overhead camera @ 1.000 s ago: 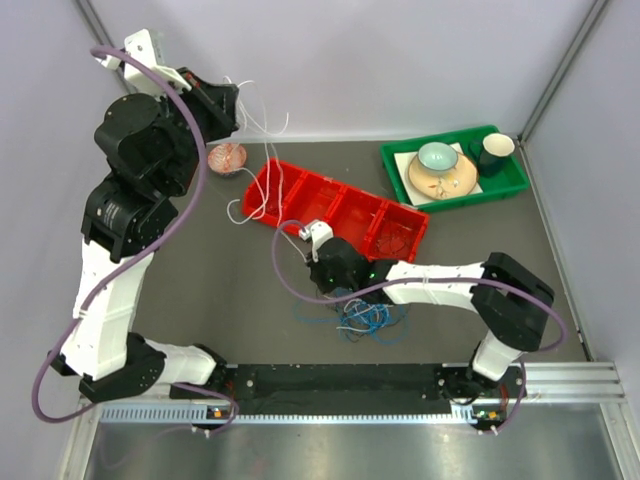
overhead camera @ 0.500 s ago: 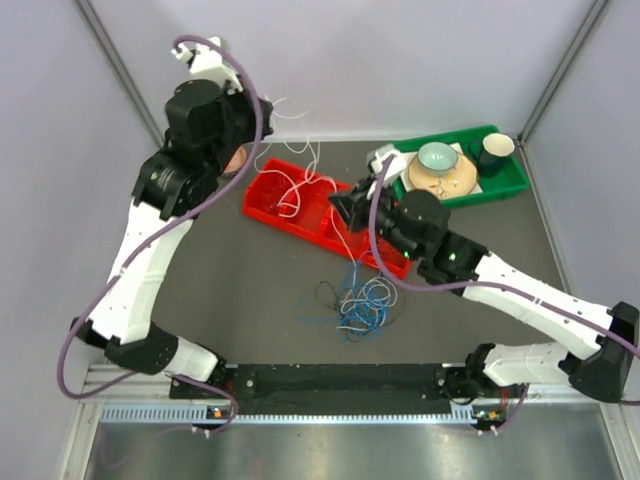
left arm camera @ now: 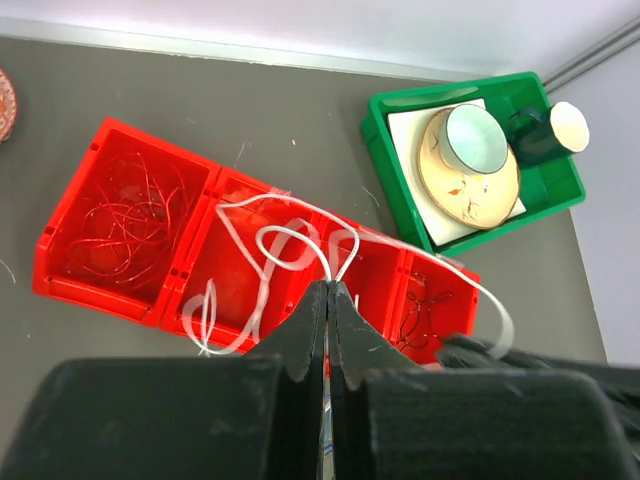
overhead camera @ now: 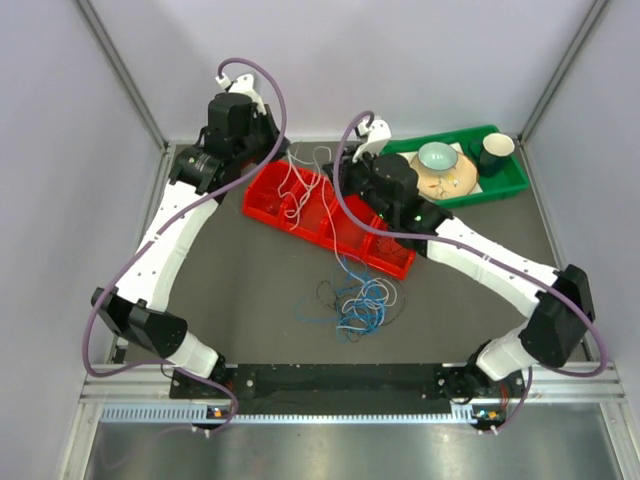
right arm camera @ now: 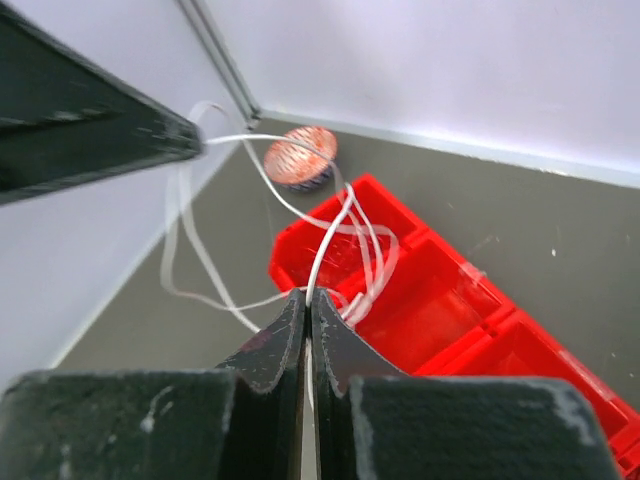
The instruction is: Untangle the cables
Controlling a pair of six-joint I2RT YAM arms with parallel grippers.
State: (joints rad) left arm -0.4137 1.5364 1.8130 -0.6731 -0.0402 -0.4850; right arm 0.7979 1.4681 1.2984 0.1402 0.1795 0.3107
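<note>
The loops of the white cable hang between the robot's grippers and the cable's tail still runs into the tangle (overhead camera: 350, 272), so the robot should first lower the loops into the red tray (overhead camera: 305, 207).
White cables (overhead camera: 300, 180) hang in loops over the red tray (overhead camera: 290, 222), stretched between both grippers. My left gripper (overhead camera: 272, 152) is above the tray's far left end, shut on a white cable (left arm camera: 300, 240) that leaves its tips (left arm camera: 328, 288). My right gripper (overhead camera: 350, 178) is shut on another part of the white cable (right arm camera: 335, 235) at its tips (right arm camera: 307, 295). A loose tangle of blue, white and black cables (overhead camera: 360, 303) lies on the table in front of the tray. A blue strand (overhead camera: 345, 262) runs up from it to the tray.
The red tray (left arm camera: 95, 293) holds red wires (left arm camera: 130, 210) in its left compartment and black wires (left arm camera: 425, 300) in its right one. A green tray (overhead camera: 505, 180) with plate, bowl and mug stands back right. A small reddish bowl (right arm camera: 300, 157) sits behind the red tray (right arm camera: 440, 300).
My right gripper has lifted off the table tangle and moved back over the red tray with white cable. My left arm has swung right and down from the back left corner.
</note>
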